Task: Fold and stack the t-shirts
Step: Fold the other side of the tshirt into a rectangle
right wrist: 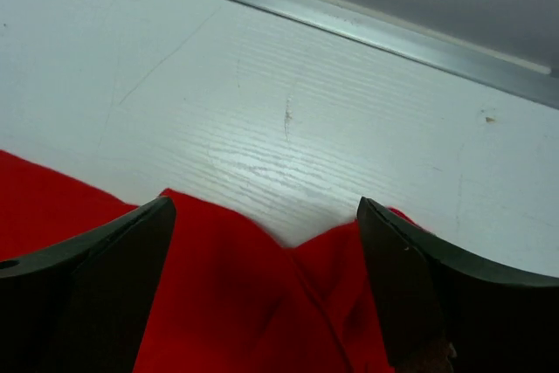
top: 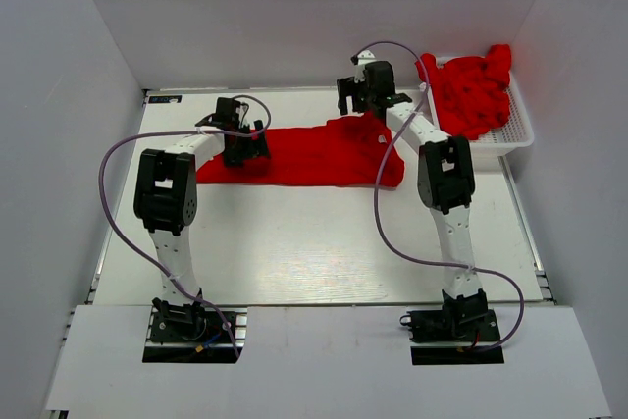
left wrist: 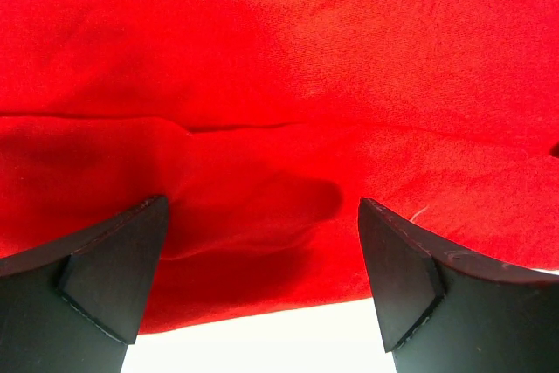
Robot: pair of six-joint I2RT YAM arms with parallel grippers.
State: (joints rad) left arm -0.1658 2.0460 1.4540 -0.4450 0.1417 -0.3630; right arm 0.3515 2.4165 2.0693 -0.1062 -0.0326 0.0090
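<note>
The red t-shirt is lying crosswise with its collar end close to my right gripper, so next I turn the t-shirt lengthwise while my left gripper pulls the hem end closer.
A red t-shirt lies spread across the far middle of the table, wrinkled and partly doubled over. My left gripper hovers over its left end with its jaws wide apart; the cloth fills the left wrist view and its near hem runs between the fingers. My right gripper is open above the shirt's far right corner, where a peaked red edge lies between the fingers. More red t-shirts are heaped in the basket.
A white slotted basket stands at the far right against the wall. White walls close in the table on the left, back and right. A metal strip runs along the table's far edge.
</note>
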